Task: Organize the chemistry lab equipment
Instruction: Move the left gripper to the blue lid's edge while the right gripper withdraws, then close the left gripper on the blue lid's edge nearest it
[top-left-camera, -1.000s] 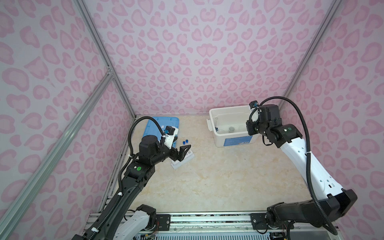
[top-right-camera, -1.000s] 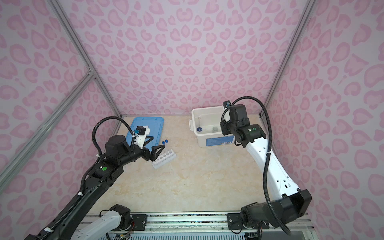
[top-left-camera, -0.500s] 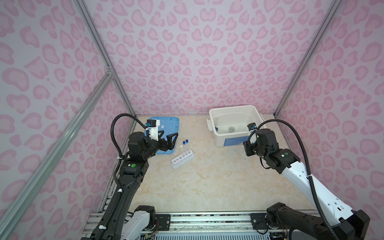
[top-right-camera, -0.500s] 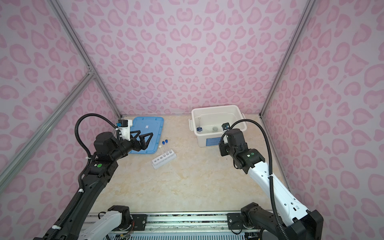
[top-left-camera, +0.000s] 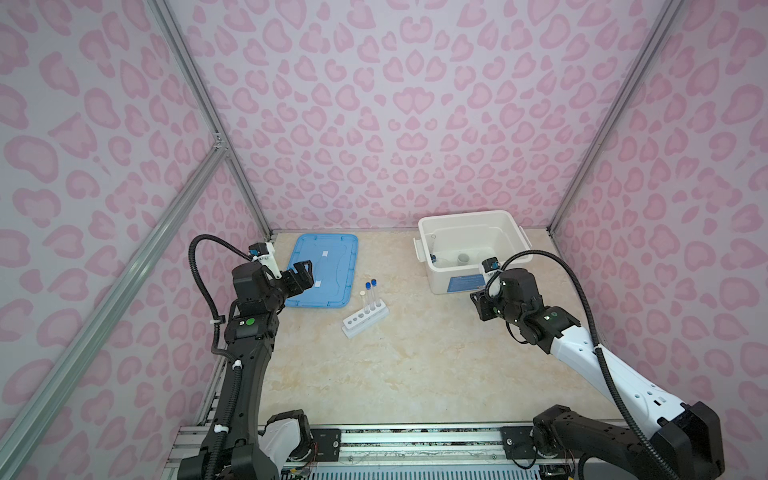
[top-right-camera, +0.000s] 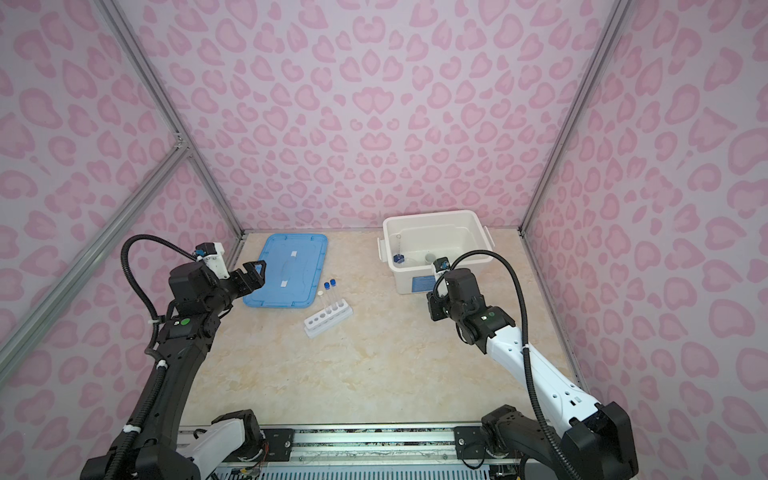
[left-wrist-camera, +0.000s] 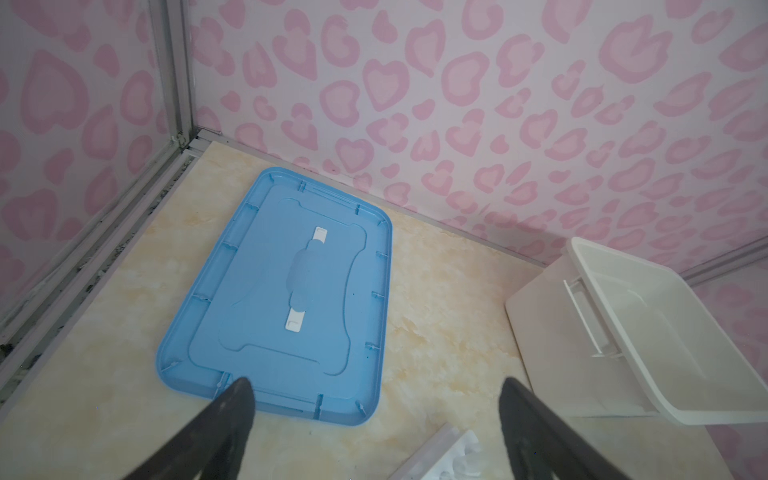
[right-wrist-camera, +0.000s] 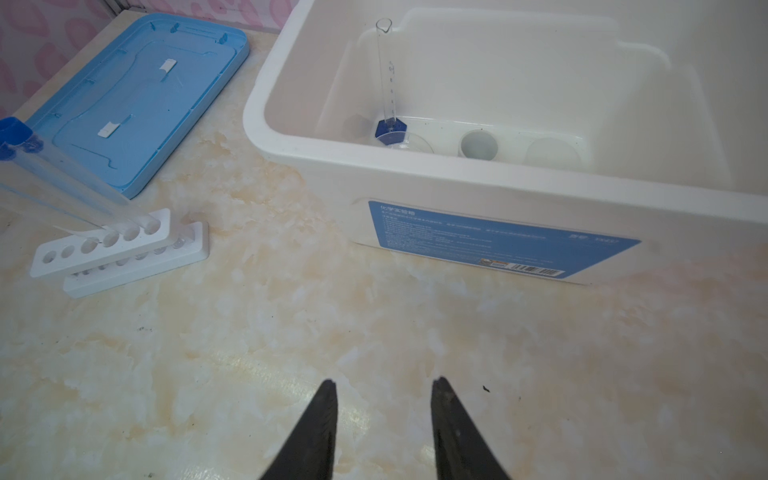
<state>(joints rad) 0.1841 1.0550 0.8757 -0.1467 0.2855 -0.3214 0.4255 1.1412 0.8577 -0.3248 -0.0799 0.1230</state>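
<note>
My left fingers are lowering where a clear strip (left-wrist-camera: 134, 305) parts the blue lid's edge (left-wrist-camera: 185, 313) from the metal bar and should continue until they straddle that edge, then close.
A white six-hole rack (top-left-camera: 365, 320) (top-right-camera: 328, 319) stands on the table between my arms. It holds three slim clear test tubes: two blue-capped (top-left-camera: 370, 284) and one white-capped (top-left-camera: 363, 293). The right wrist view shows the rack (right-wrist-camera: 118, 253) and the leaning tubes (right-wrist-camera: 62, 178). Inside the white bin (right-wrist-camera: 332, 183) stand a blue-based cylinder (right-wrist-camera: 388, 129) and a small white cup (right-wrist-camera: 478, 143), with a clear petri dish (right-wrist-camera: 550, 149) beside them. My left gripper (top-left-camera: 302, 276) (left-wrist-camera: 376, 380) hangs open over the blue lid's near edge, holding nothing. My right gripper (right-wrist-camera: 385, 380) is open and empty above bare table in front of the bin.
The blue lid (top-left-camera: 324, 270) (left-wrist-camera: 291, 291) lies flat at the back left, close to the wall and the metal corner post. The open bin (top-left-camera: 440, 282) sits at the back right against the wall. Pink patterned walls enclose three sides.
My right arm has drawn back from above the bin and come down in front of it. My left arm has pulled away from the rack, back and left over the lid.
</note>
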